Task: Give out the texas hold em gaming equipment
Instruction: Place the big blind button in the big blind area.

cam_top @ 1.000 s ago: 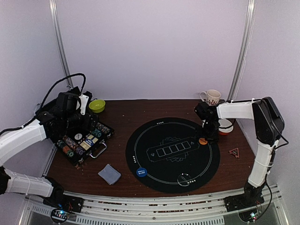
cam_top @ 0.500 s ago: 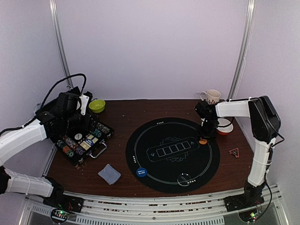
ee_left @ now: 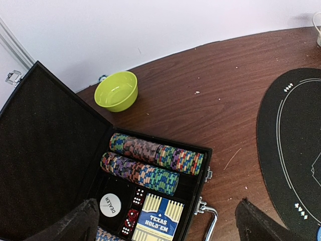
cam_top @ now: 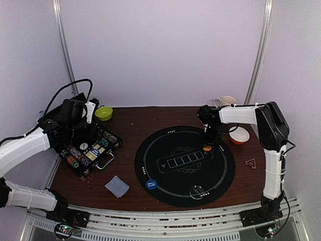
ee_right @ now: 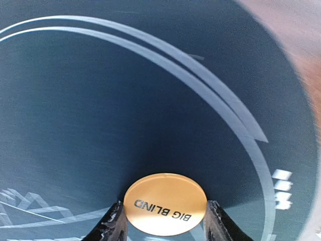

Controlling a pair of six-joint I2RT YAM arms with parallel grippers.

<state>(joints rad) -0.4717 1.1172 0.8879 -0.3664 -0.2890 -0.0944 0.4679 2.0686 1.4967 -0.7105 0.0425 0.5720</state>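
Observation:
The orange disc [cam_top: 207,148] is level with its lettering up, and the mat's rim [cam_top: 164,138] near the far suit marks is empty. My right gripper keeps going there and lets go of the disc.
My right gripper [ee_right: 163,223] is shut on an orange button disc [ee_right: 165,203] marked BIG BLIND, one finger at each side of its edge, low over the black mat [ee_right: 100,100]. From above, that orange disc [cam_top: 207,148] lies at the mat's upper right. My left gripper [ee_left: 168,228] hangs open over the open black case [ee_left: 45,150], which holds rows of striped poker chips [ee_left: 150,163], a white DEALER button [ee_left: 111,205], red dice and a Texas Hold'em card box [ee_left: 158,223]. A blue button [cam_top: 151,184] and a clear button [cam_top: 198,191] rest on the mat. A grey-blue cloth lies on the table.
A green bowl [cam_top: 104,113] stands behind the case. At the back right are a patterned mug [cam_top: 226,101] and a red-and-white bowl [cam_top: 238,135]. A small red triangle [cam_top: 250,163] lies at the right of the round mat [cam_top: 170,175]. The case's metal handle [ee_left: 210,221] sticks out toward the mat.
My right gripper has closed on the orange button and carried it left, away from the red-and-white bowl and further onto the mat. The left arm has stayed still.

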